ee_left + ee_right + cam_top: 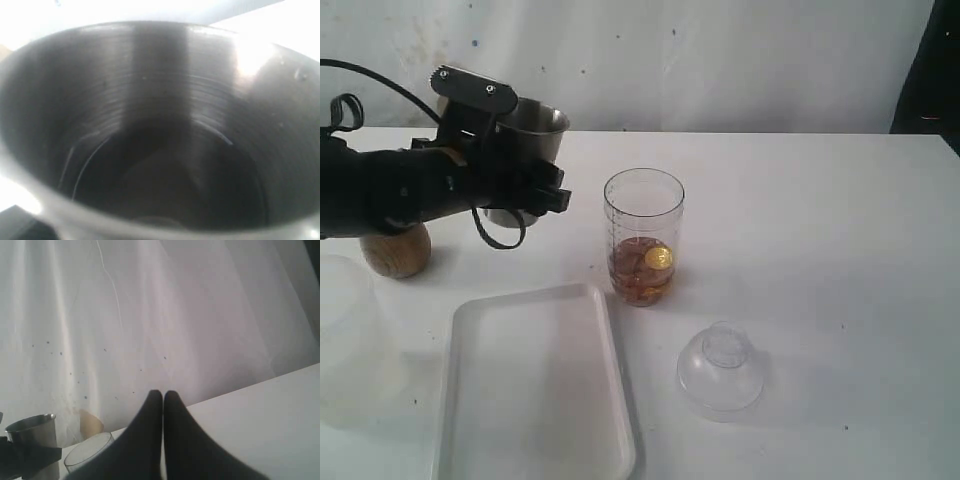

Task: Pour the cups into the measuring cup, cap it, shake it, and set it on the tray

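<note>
Next, I swing my left gripper back, level the tumbler and put it down behind the tray (548, 252), because the empty steel tumbler's base (507, 218) tilts toward the wooden cup.
My left gripper holds the steel tumbler (535, 125) up off the table at the back left, shut on its side. The left wrist view looks straight into the steel tumbler (160, 125); its inside is dark and I see nothing in it. The wooden cup (396, 250) sits under my left arm. In the middle of the table, the uncapped measuring cup (643, 235) holds brown pieces and a yellow disc. The cap (721, 370) lies on the table in front of it, to the right. The tray (535, 385) lies at the front left. My right gripper (163, 393) is shut on nothing, high above the table.
A frosted translucent container (345, 340) stands at the far left edge beside the tray. A white wall runs behind the table. From the right wrist view I see the tumbler (32, 432) and the measuring cup's rim (90, 450) far off.
</note>
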Controlling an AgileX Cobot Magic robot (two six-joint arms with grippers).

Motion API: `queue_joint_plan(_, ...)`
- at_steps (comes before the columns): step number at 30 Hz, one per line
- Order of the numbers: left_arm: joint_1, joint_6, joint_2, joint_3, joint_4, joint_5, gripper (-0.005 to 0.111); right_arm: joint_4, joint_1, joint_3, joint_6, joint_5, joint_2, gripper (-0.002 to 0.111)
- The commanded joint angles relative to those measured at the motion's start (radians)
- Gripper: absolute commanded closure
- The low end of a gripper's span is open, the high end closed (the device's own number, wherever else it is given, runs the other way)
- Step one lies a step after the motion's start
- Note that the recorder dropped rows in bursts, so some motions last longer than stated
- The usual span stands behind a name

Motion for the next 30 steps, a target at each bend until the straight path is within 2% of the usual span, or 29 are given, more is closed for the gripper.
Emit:
queue_joint_plan(1,0.002,-0.416,-0.021,-0.012,0.396,-0.122,0.107,-0.004,0.001,-0.004,0.003,0.001,-0.005,0.108)
queue_joint_plan(4,0.002,-0.539,-0.021,0.005,0.507,-0.224,0.107,-0.004,0.001,-0.004,0.003,0.001,-0.005,0.108)
queue_joint_plan(8,0.015,-0.542,-0.021,0.049,0.509,-0.338,0.107,-0.004,0.001,-0.004,0.003,0.001,-0.005,0.108)
queue_joint_plan(15,0.082,-0.636,-0.021,0.141,0.547,-0.536,0.107,-0.004,0.008,-0.004,0.003,0.001,-0.005,0.108)
queue_joint_plan(20,0.084,-0.636,-0.004,0.153,0.562,-0.563,0.107,-0.004,0.012,-0.004,0.003,0.001,-0.005,0.108)
queue_joint_plan(30,0.084,-0.638,0.146,0.136,0.522,-0.69,0.107,-0.004,0.012,-0.004,0.003,0.001,-0.005,0.108)
